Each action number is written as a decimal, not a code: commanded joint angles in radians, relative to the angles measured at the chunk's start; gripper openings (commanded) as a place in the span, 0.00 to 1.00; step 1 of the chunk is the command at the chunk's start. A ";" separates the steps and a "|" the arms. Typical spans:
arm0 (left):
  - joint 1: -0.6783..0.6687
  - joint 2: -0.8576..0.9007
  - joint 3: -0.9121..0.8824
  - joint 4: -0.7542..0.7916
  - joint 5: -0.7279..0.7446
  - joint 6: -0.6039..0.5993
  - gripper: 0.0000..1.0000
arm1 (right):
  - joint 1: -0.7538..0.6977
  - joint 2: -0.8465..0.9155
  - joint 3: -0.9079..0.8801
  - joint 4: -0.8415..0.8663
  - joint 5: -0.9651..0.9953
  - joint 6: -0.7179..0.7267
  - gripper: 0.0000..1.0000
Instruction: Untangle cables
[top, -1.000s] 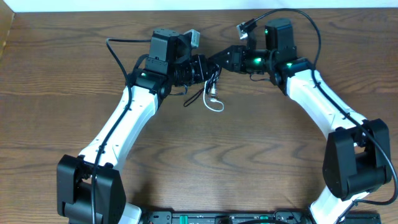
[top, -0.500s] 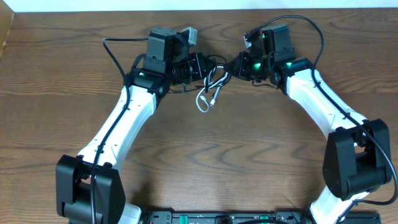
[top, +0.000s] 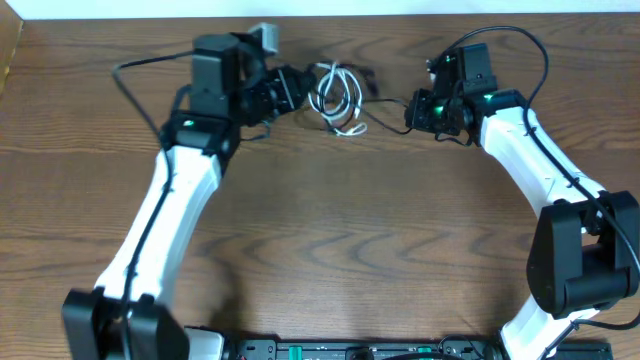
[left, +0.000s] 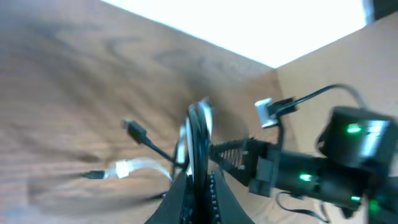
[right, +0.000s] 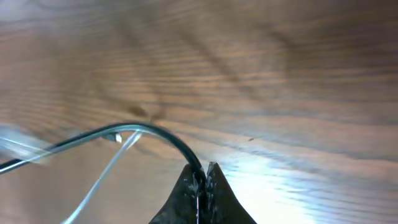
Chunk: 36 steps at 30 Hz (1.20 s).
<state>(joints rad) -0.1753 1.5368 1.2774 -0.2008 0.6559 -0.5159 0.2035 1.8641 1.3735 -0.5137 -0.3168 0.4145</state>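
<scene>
My right gripper should go on pulling the piece of black cable (top: 384, 120) away while my left gripper holds the coil (top: 335, 97), until the cable runs straight from the coil's loops, and then let go.
The tangled cables (top: 335, 97) hang in loops between my two grippers near the table's far edge. My left gripper (top: 296, 88) is shut on the black cable's coil (left: 199, 134). The white cable (left: 143, 167) loops through that coil and trails left toward its plug. In the right wrist view, my right gripper (right: 204, 169) is shut on a strand of the black cable (right: 149, 130), which arcs away to the left. The thin white cable (right: 99, 180) runs beneath it. Seen from overhead, the right gripper (top: 410, 105) sits just right of the bundle.
The wooden table (top: 330, 230) spreads toward the front. Its far edge (top: 330, 14) lies just behind the cables. Thick black arm wires (top: 130, 85) loop beside the left arm and above the right arm (top: 510, 40).
The right gripper has shut on the black cable and drawn back to the right. The left arm has swung left, and the bundle has been carried up toward the far edge.
</scene>
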 joint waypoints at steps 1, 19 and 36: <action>0.046 -0.111 0.004 0.012 0.009 0.025 0.08 | -0.026 -0.005 -0.024 -0.006 0.126 -0.031 0.01; 0.127 -0.214 0.004 -0.020 0.008 0.059 0.07 | -0.303 -0.005 -0.046 -0.084 0.293 -0.092 0.01; 0.074 -0.173 0.003 -0.098 0.009 0.062 0.07 | -0.368 -0.005 -0.046 0.022 -0.335 -0.337 0.62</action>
<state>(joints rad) -0.0612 1.3449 1.2774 -0.3088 0.6682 -0.4702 -0.2005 1.8641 1.3334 -0.5121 -0.4255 0.1642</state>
